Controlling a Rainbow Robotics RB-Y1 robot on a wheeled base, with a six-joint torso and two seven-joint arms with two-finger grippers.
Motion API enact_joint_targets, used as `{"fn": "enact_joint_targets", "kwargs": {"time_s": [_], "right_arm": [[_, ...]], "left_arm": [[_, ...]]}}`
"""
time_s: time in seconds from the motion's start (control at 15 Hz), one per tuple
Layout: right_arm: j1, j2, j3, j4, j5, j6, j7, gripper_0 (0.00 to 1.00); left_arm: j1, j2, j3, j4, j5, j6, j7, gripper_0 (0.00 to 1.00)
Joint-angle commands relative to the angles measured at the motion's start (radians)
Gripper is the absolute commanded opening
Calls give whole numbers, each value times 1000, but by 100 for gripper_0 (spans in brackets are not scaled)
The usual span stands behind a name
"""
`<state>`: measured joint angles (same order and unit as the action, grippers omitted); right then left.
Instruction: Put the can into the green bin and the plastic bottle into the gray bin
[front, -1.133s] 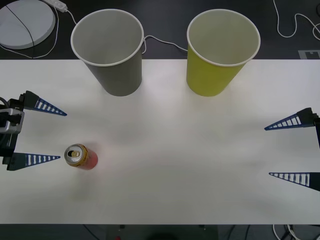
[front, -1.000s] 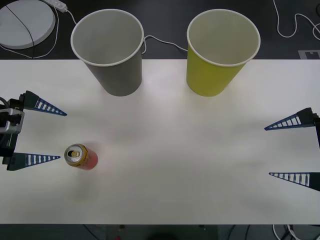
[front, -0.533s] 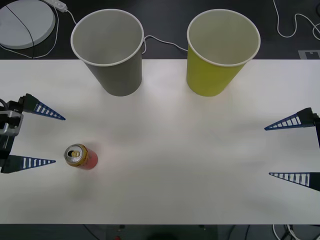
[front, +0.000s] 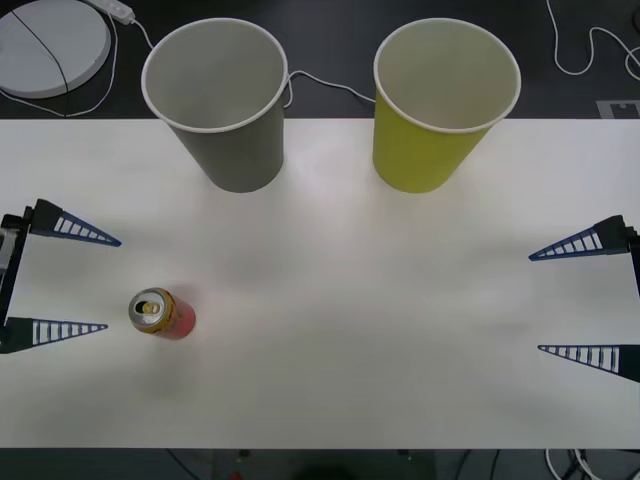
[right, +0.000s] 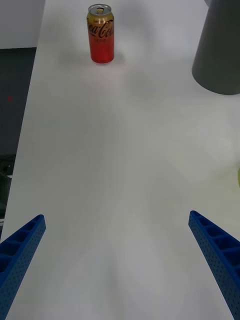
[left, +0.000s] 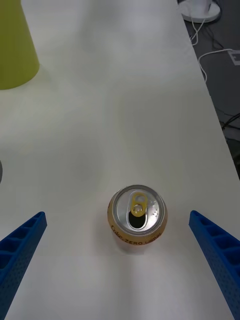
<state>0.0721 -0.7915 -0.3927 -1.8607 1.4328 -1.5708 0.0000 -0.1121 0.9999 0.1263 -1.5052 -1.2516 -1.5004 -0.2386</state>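
The robot should expect the can (front: 163, 313) to be empty and spill-free when it tips the can over the green bin, because the dark opening (left: 137, 219) below the can's tab is already open.
The can (front: 161, 312) stands upright on the white table (front: 360, 300) at the front left, red with a gold shoulder and an opened top; it also shows as the can (left: 136, 217) and the can (right: 101, 34). My left gripper (front: 112, 283) is open just left of it, fingers apart, nothing between them. The gray bin (front: 218, 100) stands at the back left, the green bin (front: 441, 102) at the back right. My right gripper (front: 535, 303) is open at the table's right edge, idle. The plastic bottle is out of view.
A white round device (front: 48, 45) and cables lie on the dark floor behind the table. The table's wide middle lies between the can and the right gripper. The table's edges run close beside both grippers.
My left gripper has drawn back to the left, away from the can. The can, both bins and the right gripper have not moved.
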Motion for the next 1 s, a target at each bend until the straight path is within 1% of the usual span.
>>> {"fn": "enact_joint_targets", "kwargs": {"time_s": [0.07,0.4,0.67,1.0], "right_arm": [[0,0,0,0,0,0,0,100],[0,0,0,0,0,0,0,100],[0,0,0,0,0,0,0,100],[0,0,0,0,0,0,0,100]], "left_arm": [[0,2,-48,114,67,14,-134,100],[-1,2,-159,313,227,26,-334,100],[-15,2,-251,433,342,39,-447,100],[-80,2,-412,605,494,39,-608,100]]}}
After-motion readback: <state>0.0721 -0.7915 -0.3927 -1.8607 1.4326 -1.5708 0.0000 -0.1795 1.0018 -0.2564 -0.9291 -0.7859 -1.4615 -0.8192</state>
